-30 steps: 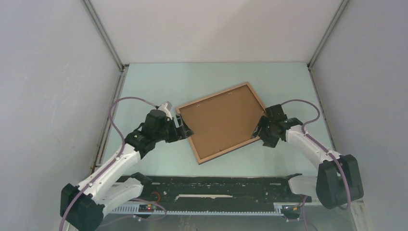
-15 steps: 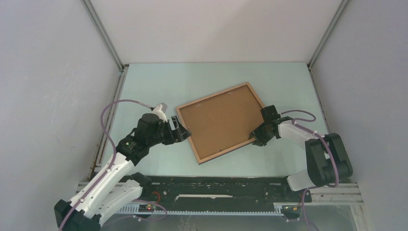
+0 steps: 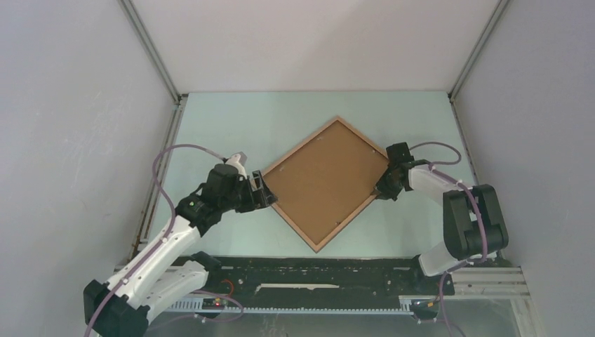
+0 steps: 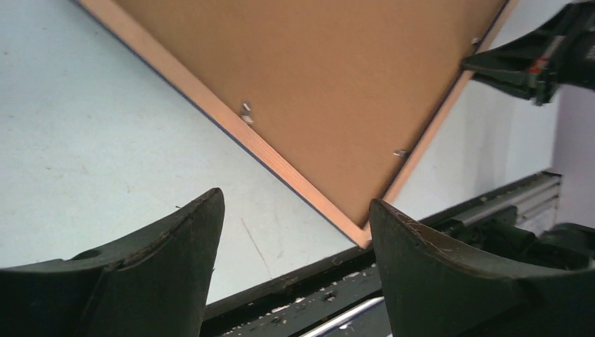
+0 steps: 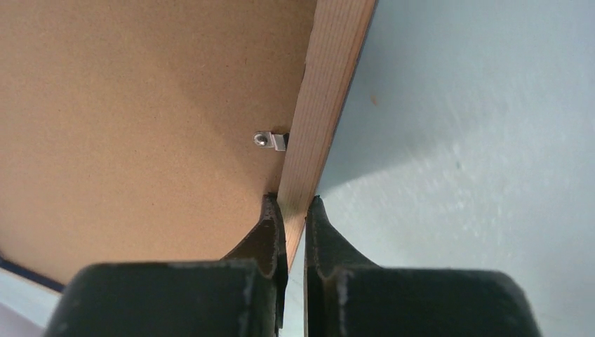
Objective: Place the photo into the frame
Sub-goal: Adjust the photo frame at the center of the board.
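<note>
The frame's corner (image 3: 263, 173) is pointing at the robot's left gripper, so the right gripper should turn the frame straighter first, and then the left gripper should go to the opposite rail's tab (image 3: 282, 168).
The frame (image 3: 300, 147) lies back-up on the pale green table, turned like a diamond. A plain brown backing board (image 3: 326, 179) fills it, held by small metal tabs (image 5: 272, 140). The photo is hidden. My right gripper (image 3: 384, 186) is at the frame's right corner, shut on the wooden rail (image 5: 330, 84), one finger on the board side and one outside. That rail casts a shadow on the table. My left gripper (image 3: 263, 191) stands open just left of the frame's left corner with nothing between its fingers (image 4: 189, 232); the lower-left rail (image 4: 281, 165) runs ahead of it.
A black rail (image 3: 316, 270) with both arm bases runs along the near table edge, close to the frame's bottom corner. Grey walls close in the left, right and back. Bare table (image 3: 231, 119) shows behind the frame.
My right gripper has shut on the frame's right rail. The frame has turned counter-clockwise into a diamond, its bottom corner nearer the black rail. The left gripper stayed open, barely moved.
</note>
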Tool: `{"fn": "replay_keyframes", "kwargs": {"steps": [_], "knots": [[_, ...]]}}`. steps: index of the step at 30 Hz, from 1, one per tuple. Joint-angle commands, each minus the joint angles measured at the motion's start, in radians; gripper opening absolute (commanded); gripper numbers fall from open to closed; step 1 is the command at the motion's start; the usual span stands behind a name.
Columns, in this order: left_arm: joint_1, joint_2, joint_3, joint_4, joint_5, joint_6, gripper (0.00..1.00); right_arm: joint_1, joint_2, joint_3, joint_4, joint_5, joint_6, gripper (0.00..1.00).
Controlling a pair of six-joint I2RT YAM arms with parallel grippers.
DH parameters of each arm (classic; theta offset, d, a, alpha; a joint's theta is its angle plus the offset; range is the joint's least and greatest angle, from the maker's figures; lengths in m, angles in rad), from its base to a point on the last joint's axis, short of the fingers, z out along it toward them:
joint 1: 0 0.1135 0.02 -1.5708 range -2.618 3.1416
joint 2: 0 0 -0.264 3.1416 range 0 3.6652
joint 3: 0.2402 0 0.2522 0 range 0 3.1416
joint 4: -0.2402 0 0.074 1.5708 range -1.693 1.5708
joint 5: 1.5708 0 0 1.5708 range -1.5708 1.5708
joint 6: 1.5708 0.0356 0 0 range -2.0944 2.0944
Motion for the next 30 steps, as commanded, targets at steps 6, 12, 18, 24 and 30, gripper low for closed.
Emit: {"fn": "replay_keyframes", "kwargs": {"steps": [6,12,18,24,30], "knots": [[-0.005,0.28,0.223,-0.107,-0.288,0.086,0.81,-0.007,0.137,0.212,0.03,-0.001,-0.547,0.0],[0.005,0.544,0.326,-0.042,-0.295,0.098,0.81,-0.094,0.314,0.378,0.03,-0.136,-0.597,0.0],[-0.004,0.748,0.338,0.07,-0.179,0.071,0.79,-0.125,0.445,0.496,0.034,-0.204,-0.617,0.0],[-0.016,0.844,0.433,0.035,-0.202,0.061,0.76,-0.149,0.455,0.514,0.027,-0.235,-0.64,0.0],[-0.02,0.959,0.524,-0.035,-0.231,0.034,0.63,-0.138,0.419,0.474,0.064,-0.246,-0.634,0.0]]}}
